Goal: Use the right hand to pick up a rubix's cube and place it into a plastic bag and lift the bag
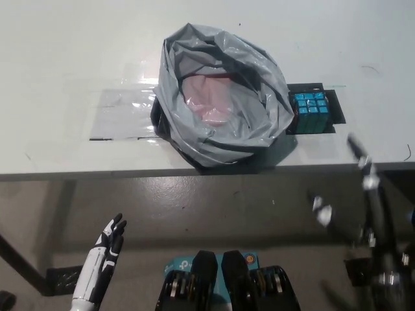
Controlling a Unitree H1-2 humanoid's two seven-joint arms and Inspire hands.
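The grey plastic bag [217, 139] will droop into a hanging corner when the robot lifts it by its edge, because the bag's rim [275, 97] is crumpled and limp.
A grey plastic bag [224, 97] stands open on the white table [78, 58], its mouth facing up with a pinkish patch showing inside. Just right of it a Rubik's cube [310, 111] with a mostly blue-green top sits on a black marked rectangle. My black right hand [363, 175] is at the lower right, near the table's front edge and below the cube, blurred, with fingers spread apart and nothing in it. My white left hand [109, 246] rests low at the lower left, below the table, fingers loosely extended and empty.
Clear tape strips [123, 107] shine on the table left of the bag. The table's front edge [130, 173] runs across the middle of the view, with dark floor below it.
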